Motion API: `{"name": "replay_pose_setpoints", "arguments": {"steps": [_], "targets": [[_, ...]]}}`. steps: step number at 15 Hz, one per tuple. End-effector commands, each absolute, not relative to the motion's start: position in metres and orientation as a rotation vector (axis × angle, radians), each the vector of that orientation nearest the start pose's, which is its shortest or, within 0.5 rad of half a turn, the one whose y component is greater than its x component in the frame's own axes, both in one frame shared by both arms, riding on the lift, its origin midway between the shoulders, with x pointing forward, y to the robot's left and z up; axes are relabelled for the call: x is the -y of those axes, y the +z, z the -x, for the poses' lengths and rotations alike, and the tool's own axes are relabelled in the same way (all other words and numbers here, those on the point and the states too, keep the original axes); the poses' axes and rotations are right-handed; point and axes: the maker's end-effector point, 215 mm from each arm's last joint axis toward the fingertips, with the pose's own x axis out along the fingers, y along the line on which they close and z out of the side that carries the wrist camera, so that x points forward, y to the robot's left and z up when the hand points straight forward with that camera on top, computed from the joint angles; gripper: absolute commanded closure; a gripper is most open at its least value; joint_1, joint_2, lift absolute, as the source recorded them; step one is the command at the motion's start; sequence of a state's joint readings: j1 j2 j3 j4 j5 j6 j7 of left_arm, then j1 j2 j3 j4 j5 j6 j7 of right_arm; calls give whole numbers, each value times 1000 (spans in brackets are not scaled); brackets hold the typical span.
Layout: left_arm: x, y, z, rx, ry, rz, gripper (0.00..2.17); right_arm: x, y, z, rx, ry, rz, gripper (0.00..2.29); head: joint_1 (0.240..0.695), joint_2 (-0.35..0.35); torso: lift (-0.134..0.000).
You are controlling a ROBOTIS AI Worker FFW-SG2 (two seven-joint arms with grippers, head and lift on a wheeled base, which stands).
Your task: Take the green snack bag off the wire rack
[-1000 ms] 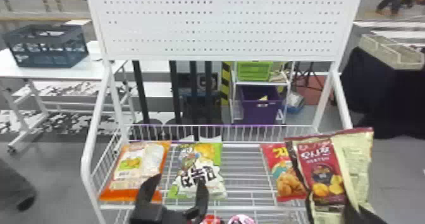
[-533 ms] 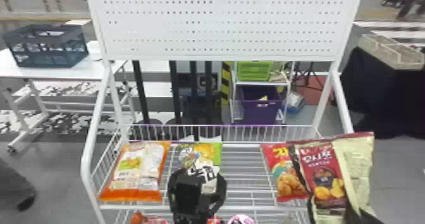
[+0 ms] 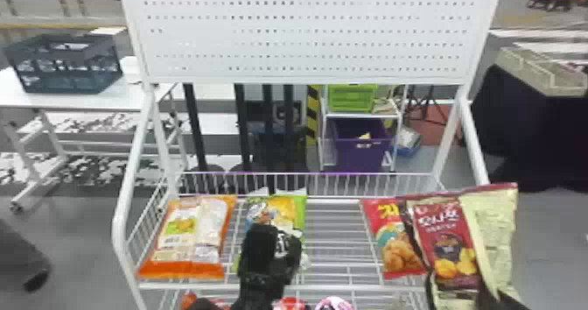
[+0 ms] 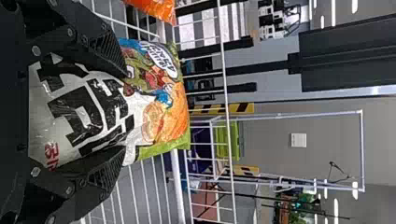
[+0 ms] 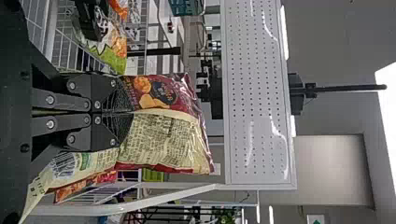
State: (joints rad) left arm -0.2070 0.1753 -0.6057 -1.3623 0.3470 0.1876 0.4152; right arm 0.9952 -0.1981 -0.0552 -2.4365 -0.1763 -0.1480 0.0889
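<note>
The plump printed top (image 4: 162, 101) sticks out past the fingers of my left gripper. I expect the green snack bag (image 3: 285, 214) to pinch inward but stand upright when I lift it.
The green snack bag (image 3: 280, 210) lies on the wire rack (image 3: 332, 239), right of an orange bag. Over its near half is my left gripper (image 3: 278, 245). In the left wrist view, the left gripper (image 4: 127, 112) stands open, one finger along each side of the green snack bag (image 4: 161, 112), whose printed face lies between them. My right gripper (image 3: 483, 283) is at the rack's right side; in the right wrist view the right gripper (image 5: 122, 112) is shut on a maroon and cream snack bag (image 5: 163, 140), held upright.
An orange snack bag (image 3: 188, 234) lies on the rack's left, a red one (image 3: 393, 243) on its right, partly behind the held bag. A white perforated panel (image 3: 306, 37) rises behind. More packages (image 3: 334, 304) show on a lower level.
My left gripper has moved forward from the rack's front edge and over the green bag, its outline narrower in the head view. The right gripper and its bag have hardly moved.
</note>
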Motion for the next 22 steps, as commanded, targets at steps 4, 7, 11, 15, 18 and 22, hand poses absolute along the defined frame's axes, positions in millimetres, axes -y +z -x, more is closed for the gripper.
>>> {"name": "replay_pose_setpoints", "arguments": {"steps": [4, 7, 11, 15, 18, 22], "targets": [[-65, -433, -573, -310, -139, -31, 2118, 212, -259, -320, 22, 208, -18, 2243, 499, 0, 0], [-69, -419, -565, -298, -136, -29, 2138, 211, -258, -320, 25, 208, -19, 2243, 499, 0, 0], [-92, -370, -536, -213, -113, 12, 2138, 209, -258, -320, 28, 210, -25, 2243, 499, 0, 0], [-133, -316, -479, -128, -88, 4, 2135, 205, -259, -324, 34, 216, -30, 2243, 499, 0, 0], [-173, -309, -440, -132, -45, -34, 2132, 201, -263, -328, 35, 224, -39, 2243, 499, 0, 0], [-209, -309, -390, -140, 1, -91, 2128, 196, -265, -332, 39, 232, -47, 2243, 499, 0, 0]]}}
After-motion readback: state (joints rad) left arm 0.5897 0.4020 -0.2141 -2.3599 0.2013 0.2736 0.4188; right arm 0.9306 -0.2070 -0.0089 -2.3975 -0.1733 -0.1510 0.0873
